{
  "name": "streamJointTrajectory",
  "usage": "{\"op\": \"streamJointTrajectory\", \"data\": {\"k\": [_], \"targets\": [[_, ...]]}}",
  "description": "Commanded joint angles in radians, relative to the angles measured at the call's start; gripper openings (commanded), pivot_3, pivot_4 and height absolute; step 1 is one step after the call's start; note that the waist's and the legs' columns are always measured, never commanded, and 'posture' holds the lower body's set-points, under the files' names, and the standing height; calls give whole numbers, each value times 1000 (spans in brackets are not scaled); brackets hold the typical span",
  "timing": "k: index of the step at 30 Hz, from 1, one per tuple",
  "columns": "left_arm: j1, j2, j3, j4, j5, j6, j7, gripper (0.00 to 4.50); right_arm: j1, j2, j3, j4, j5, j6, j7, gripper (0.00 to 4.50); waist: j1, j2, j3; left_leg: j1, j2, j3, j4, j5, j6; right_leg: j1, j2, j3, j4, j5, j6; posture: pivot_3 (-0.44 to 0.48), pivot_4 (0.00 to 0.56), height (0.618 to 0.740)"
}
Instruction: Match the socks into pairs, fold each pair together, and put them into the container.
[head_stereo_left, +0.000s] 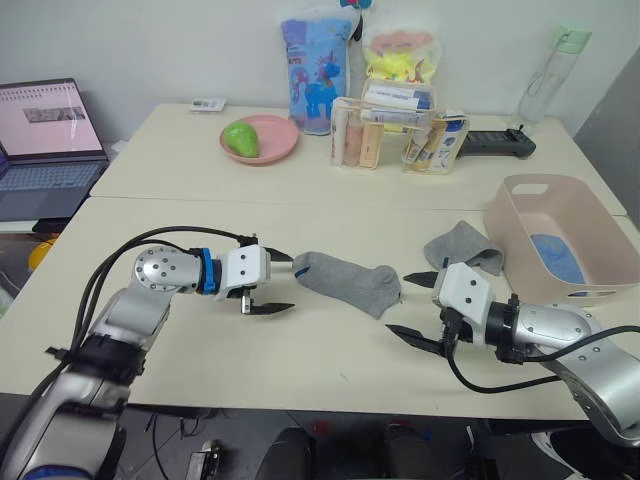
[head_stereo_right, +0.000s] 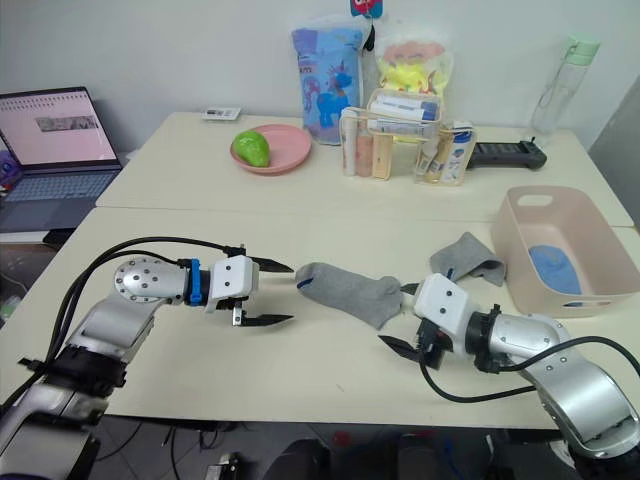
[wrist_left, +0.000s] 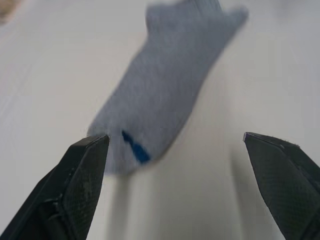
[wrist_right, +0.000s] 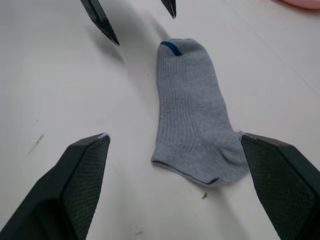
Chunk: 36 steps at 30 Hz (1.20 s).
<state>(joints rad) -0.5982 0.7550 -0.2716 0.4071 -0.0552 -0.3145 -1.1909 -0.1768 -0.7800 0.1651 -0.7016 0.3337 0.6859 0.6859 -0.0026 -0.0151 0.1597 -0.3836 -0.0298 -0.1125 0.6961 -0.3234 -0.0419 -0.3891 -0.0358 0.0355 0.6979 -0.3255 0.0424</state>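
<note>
The grey sock (head_stereo_left: 345, 282) should sag and crumple between the robot's grippers when they carry it by both ends, because its heel (wrist_right: 233, 151) already puckers into soft folds.
One grey sock (head_stereo_left: 348, 280) with a small blue mark at its toe lies flat mid-table between my two grippers. My left gripper (head_stereo_left: 280, 283) is open, its fingertips just short of the sock's toe end (wrist_left: 135, 150). My right gripper (head_stereo_left: 398, 303) is also open, close to the sock's cuff end (wrist_right: 200, 172), holding nothing. A second grey sock (head_stereo_left: 465, 246) lies crumpled beside the pale pink container (head_stereo_left: 590, 292) at the right. Inside the container is a light blue sock (head_stereo_left: 556, 258).
At the back stand a round pink plate (head_stereo_left: 275, 150) with a green fruit, a clear organiser of bottles (head_stereo_left: 392, 130), two colourful bags (head_stereo_left: 315, 72), a water bottle (head_stereo_left: 548, 78) and a black device (head_stereo_left: 495, 142). A laptop (head_stereo_left: 45, 140) sits far left.
</note>
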Motion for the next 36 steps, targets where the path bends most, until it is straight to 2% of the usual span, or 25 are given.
{"op": "streamJointTrajectory", "data": {"k": [1,3,7,12,15,19,22,27,29,30,35,36], "targets": [[-112,-61,-44,218,124,-217,42,4297,-38,23,50,4,-51,6,-32,4500,1,0,0,0,0,0,0,0,0,0,0,-1,0,0,0,0,150,703],[-165,-88,-67,332,185,-283,73,3908,-42,32,62,10,-67,3,-37,4500,-1,0,0,0,0,0,0,0,0,0,0,-2,0,0,0,0,150,703],[-221,-112,-87,463,236,-387,85,2655,-41,44,88,25,-98,-21,-33,4500,-7,0,0,1,0,0,0,0,1,0,0,-2,1,0,0,0,150,703],[-237,-122,-78,505,210,-427,13,1023,-63,86,220,162,-233,-150,-30,4500,-24,-1,-1,2,0,0,1,-1,3,0,0,-2,4,0,0,0,150,703],[-231,-118,-61,488,183,-413,-20,50,-82,114,232,222,-254,-206,-11,4500,-26,-1,-1,2,-1,0,1,-1,3,0,1,-2,5,0,1,0,150,703],[-210,-107,-56,455,169,-405,-48,18,-121,137,255,344,-288,-257,26,4500,-31,-1,-1,2,-1,0,1,-1,2,-1,1,-2,6,0,1,0,150,703],[-189,-106,-51,422,158,-391,-57,0,-166,161,243,428,-280,-247,58,3890,-31,-1,-1,2,0,0,1,0,1,-1,1,-2,6,0,1,0,150,703],[-166,-103,-47,384,158,-372,-69,0,-202,174,227,479,-276,-241,99,2150,-32,-1,-1,2,0,0,1,0,0,-2,1,-2,7,0,1,0,150,703],[-152,-99,-47,359,142,-350,-93,0,-207,175,220,488,-269,-242,111,1707,-32,-1,-1,2,0,0,1,0,0,-2,1,-2,7,0,1,0,150,703],[-139,-93,-45,330,120,-313,-126,0,-205,173,214,480,-262,-236,117,1597,-32,-1,-1,2,0,0,1,0,0,-2,1,-1,7,0,1,0,150,703],[-13,-9,-18,6,-64,30,-309,0,-162,162,149,337,-163,-120,148,15,-39,0,-1,1,0,1,1,0,0,-5,1,0,8,0,1,0,150,703],[10,9,-14,-53,-86,87,-325,0,-153,158,139,310,-148,-98,152,15,-41,0,-1,0,0,1,1,0,0,-6,1,0,9,0,1,0,150,703]]}}
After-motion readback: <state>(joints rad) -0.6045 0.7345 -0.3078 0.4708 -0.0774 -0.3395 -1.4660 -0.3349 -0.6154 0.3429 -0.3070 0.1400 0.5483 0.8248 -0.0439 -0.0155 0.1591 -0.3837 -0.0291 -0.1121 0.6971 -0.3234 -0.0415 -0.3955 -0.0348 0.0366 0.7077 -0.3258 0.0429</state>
